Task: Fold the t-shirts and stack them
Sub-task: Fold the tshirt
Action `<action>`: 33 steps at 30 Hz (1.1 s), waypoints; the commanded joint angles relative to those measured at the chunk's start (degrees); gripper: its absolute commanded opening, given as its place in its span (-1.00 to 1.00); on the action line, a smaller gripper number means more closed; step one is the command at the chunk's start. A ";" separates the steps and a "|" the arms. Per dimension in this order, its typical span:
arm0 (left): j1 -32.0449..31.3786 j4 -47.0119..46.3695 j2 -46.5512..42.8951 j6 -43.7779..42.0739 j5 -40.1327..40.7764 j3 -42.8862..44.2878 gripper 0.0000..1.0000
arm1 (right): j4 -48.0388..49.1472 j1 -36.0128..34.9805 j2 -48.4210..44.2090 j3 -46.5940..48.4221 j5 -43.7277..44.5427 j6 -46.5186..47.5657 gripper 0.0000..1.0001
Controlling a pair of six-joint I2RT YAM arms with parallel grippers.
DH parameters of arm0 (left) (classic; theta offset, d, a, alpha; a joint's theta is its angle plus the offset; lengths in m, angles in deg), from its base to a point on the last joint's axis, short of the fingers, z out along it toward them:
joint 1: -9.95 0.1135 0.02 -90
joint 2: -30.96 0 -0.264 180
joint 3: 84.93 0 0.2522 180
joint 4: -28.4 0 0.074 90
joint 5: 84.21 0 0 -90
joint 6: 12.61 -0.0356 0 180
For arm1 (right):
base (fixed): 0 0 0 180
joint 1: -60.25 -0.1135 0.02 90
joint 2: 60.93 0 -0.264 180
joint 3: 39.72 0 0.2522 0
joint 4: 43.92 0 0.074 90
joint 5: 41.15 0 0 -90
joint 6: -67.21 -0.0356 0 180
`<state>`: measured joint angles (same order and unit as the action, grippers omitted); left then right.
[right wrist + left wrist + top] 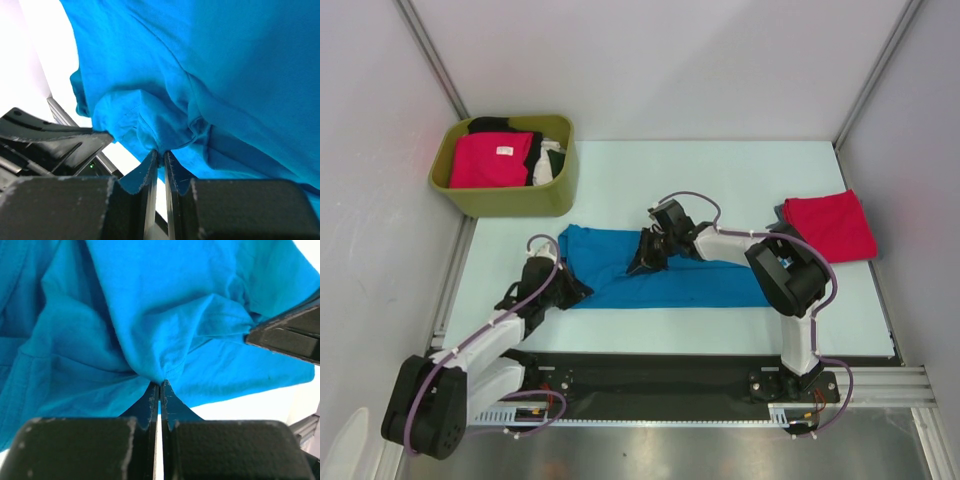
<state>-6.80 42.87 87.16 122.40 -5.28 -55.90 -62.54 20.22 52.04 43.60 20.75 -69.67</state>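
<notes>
My left gripper should open, grab the t-shirt's near edge farther in and turn [620, 301] the collar end away from me, because the blue t-shirt [695, 286] follows the bar lengthwise.
A bright blue t-shirt [690, 280] lies spread along the near half of the table. My left gripper [582, 288] is shut on a pinch of its cloth [165, 371] at the left end. My right gripper [642, 263] is shut on a bunched fold [167, 140] in the middle of the shirt's left half. In the left wrist view the right gripper's black fingers [287, 335] show at the right. A folded red t-shirt [830, 226] rests at the far right of the table. A crimson-pink t-shirt with a white label [492, 160] lies in the tub over black and white cloth.
An olive-green tub [520, 196] stands at the table's back left corner. Grey walls close in on the left, back and right. A black rail with the arm bases [650, 380] runs along the near edge.
</notes>
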 commanded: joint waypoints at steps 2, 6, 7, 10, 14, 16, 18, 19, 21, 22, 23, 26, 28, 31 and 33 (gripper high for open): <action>1.02 2.10 -1.97 0.95 -4.39 4.33 -1.00 | -0.06 0.92 -0.47 1.98 -1.52 -0.41 -0.70; 3.21 5.35 -3.73 0.43 -7.82 6.09 -0.99 | -2.68 1.36 -1.35 2.42 -2.14 0.38 -0.69; 3.48 6.05 -4.17 0.34 -8.09 6.35 -0.99 | -3.48 1.45 -1.43 2.77 -2.14 0.73 -0.69; 4.88 7.37 -5.40 -0.01 -10.10 5.31 -0.99 | -5.94 1.62 -1.43 3.30 -2.05 1.61 -0.69; 6.12 7.29 -5.84 0.16 -12.48 3.46 -0.99 | -6.65 1.62 -1.35 2.43 -2.05 2.13 -0.67; 6.56 7.90 -5.84 -0.10 -13.18 2.84 -0.99 | -6.91 1.54 -1.26 2.07 -1.79 2.31 -0.63; 6.73 8.86 -6.19 -0.36 -13.10 2.49 -0.99 | -7.35 1.10 -0.73 2.07 -1.52 2.66 -0.60; 6.82 10.00 -6.72 -0.71 -12.66 2.23 -0.99 | -7.44 0.83 -0.47 2.25 -1.35 2.75 -0.57; 7.00 11.85 -7.60 -1.07 -10.31 1.96 -0.99 | -7.44 -0.13 0.67 2.51 -1.08 2.84 -0.53; 6.91 12.21 -8.47 -0.90 -10.03 1.18 -0.99 | -7.53 -0.31 1.11 3.03 -1.17 3.10 -0.49; 6.91 12.04 -8.83 -0.46 -10.11 0.65 -0.99 | -7.79 -0.66 1.46 3.47 -1.26 3.19 -0.48; 6.91 13.44 -10.50 1.12 -8.45 -0.85 -0.99 | -8.14 -1.28 1.73 3.48 -0.56 3.54 -0.39; 6.65 13.88 -11.55 2.18 -7.22 -1.73 -0.98 | -8.67 -0.93 0.16 2.78 1.54 3.89 -0.27; 6.03 16.86 -13.57 3.41 -3.37 -1.73 -0.88 | -9.29 -0.14 -2.65 0.76 4.96 4.24 -0.21; 4.64 18.36 -15.85 3.94 -1.07 -1.64 -0.30 | -9.81 0.83 -6.08 -0.91 7.43 4.85 -0.10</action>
<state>-0.83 58.50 74.29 123.95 -10.98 -57.50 -70.67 19.57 52.19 44.23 23.39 -66.30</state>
